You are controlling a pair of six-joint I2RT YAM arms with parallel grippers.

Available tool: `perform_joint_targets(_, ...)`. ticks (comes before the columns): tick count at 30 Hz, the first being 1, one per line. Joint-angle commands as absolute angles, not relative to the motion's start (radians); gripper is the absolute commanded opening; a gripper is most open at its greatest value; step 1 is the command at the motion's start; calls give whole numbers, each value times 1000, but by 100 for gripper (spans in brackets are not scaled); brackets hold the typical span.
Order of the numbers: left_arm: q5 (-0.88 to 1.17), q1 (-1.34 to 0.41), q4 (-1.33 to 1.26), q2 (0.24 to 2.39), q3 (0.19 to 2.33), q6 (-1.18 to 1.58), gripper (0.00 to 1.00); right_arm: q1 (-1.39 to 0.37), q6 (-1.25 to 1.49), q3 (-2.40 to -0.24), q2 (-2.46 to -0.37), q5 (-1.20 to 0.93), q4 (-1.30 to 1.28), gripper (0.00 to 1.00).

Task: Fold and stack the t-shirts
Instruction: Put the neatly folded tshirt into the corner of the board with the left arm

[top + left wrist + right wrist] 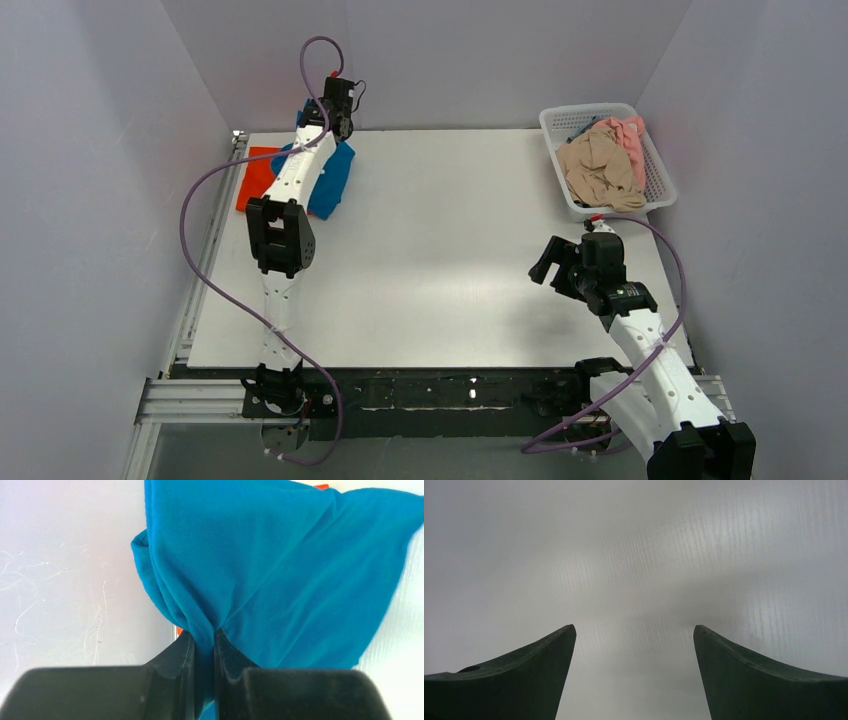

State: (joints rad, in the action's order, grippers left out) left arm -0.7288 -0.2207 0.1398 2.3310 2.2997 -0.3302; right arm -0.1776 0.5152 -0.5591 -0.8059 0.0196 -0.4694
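The robot's left gripper goes on pulling the blue t-shirt across, with orange-red cloth showing [256, 183] beside the blue t-shirt, until it covers that cloth [263, 153], and then lets go.
A bright blue t-shirt [334, 180] lies bunched at the table's far left, over a flat orange-red t-shirt [256, 177]. My left gripper [336, 118] is stretched out to that corner and is shut on a pinch of the blue t-shirt [280, 565]; a sliver of orange-red cloth [321, 486] shows behind it. A beige t-shirt [597, 168] and a pink t-shirt [630, 140] lie crumpled in the basket at the far right. My right gripper [545, 266] is open and empty over bare table; its fingers [536, 672] show only the white surface between them.
A white mesh basket [659, 181] stands at the far right corner, just beyond my right gripper. The white table [440, 250] is walled by grey panels on three sides. A metal rail runs along its left edge.
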Motion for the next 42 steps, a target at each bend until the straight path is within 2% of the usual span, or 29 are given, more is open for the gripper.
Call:
perform_joint_targets(1, -792, -200, 166, 2206, 2341, -328, 0, -175, 497, -580, -806, 36, -449, 96)
perform_joint_targets(12, -753, -145, 182, 2201, 2304, -274, 0, -175, 497, -583, -807, 39, -455, 96)
perform_joint_targets(26, -635, -22, 127, 2315, 2278, -225, 0, -175, 506, -592, -838, 43, -482, 97)
perform_joint_targets(27, -637, -17, 112, 2330, 2285, -224, 3, -175, 508, -592, -842, 40, -485, 97)
perform_joint_targets(28, -640, -8, 90, 2343, 2288, -225, 12, -175, 510, -593, -847, 40, -488, 97)
perform_joint_targets(30, -657, -2, 37, 2367, 2293, -240, 36, -175, 511, -599, -856, 45, -501, 97)
perform_joint_targets(31, -661, 15, 31, 2374, 2298, -242, 45, -175, 511, -604, -861, 50, -510, 97)
perform_joint_targets(32, -663, 34, 40, 2375, 2305, -228, 59, -175, 508, -612, -864, 52, -516, 97)
perform_joint_targets(34, -640, 55, 114, 2369, 2346, -156, 95, -175, 504, -631, -871, 58, -524, 97)
perform_joint_targets(38, -583, 62, 205, 2306, 2359, -57, 98, -175, 507, -652, -873, 40, -535, 97)
perform_joint_targets(42, -507, 59, 265, 2183, 2255, 85, 98, -175, 506, -643, -847, 35, -539, 97)
